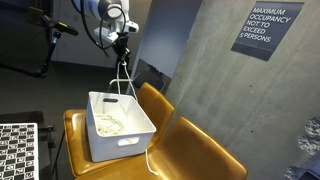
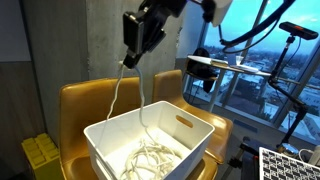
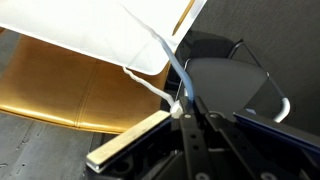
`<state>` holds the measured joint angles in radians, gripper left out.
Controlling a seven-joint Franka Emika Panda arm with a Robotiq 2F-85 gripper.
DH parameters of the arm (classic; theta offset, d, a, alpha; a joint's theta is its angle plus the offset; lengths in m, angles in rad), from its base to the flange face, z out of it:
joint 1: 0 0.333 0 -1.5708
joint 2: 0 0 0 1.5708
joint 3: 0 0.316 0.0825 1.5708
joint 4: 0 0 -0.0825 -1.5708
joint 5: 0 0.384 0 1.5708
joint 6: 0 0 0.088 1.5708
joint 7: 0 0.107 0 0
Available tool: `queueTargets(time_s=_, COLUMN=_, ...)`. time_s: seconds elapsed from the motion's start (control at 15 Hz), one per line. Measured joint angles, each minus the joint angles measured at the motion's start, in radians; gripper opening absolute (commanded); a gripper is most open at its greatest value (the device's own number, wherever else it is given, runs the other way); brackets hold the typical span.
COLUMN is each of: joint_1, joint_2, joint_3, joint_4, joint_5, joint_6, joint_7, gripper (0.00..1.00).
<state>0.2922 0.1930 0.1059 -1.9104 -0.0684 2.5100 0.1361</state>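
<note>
My gripper is holding a loop of the white cable, and the cable's end hangs (image 1: 151, 165) outside on the chair. I should therefore put the loop down into the bin (image 1: 116, 122) and take that end.
My gripper (image 1: 121, 44) hangs high above a white plastic bin (image 1: 135, 131) that sits on a mustard yellow chair (image 1: 205, 150). It is shut on a white cable (image 1: 122, 75), which drops in two strands from the fingers, one into the bin and one outside it. More of the cable lies coiled on the bin's floor (image 2: 150, 160). In the other exterior view the gripper (image 2: 131, 58) holds the cable (image 2: 117, 95) above the bin's (image 2: 196, 131) back left corner. The wrist view shows the jaws pressed together at the gripper (image 3: 183, 108), pinching the white cable (image 3: 150, 85), with the bin (image 3: 100, 30) below.
A concrete wall (image 1: 190, 50) with an occupancy sign (image 1: 266, 30) stands behind the chair. A checkerboard panel (image 1: 15, 150) lies beside the chair. A camera on a tripod (image 2: 210, 68) stands by the window. A yellow crate (image 2: 40, 158) sits on the floor.
</note>
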Motion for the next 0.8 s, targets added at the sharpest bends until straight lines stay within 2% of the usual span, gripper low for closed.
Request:
queueTargets(time_s=0.47, joint_1=0.008, joint_2=-0.367, joint_3=0.131, joint_4=-0.343, joint_5=0.062, joint_6=-0.008, joint_7=0.018, gripper=0.01)
queueTargets(time_s=0.8, joint_1=0.078, joint_2=-0.632, joint_3=0.205, joint_4=-0.553, joint_5=0.158, joint_6=-0.064, joint_7=0.039, gripper=0.01)
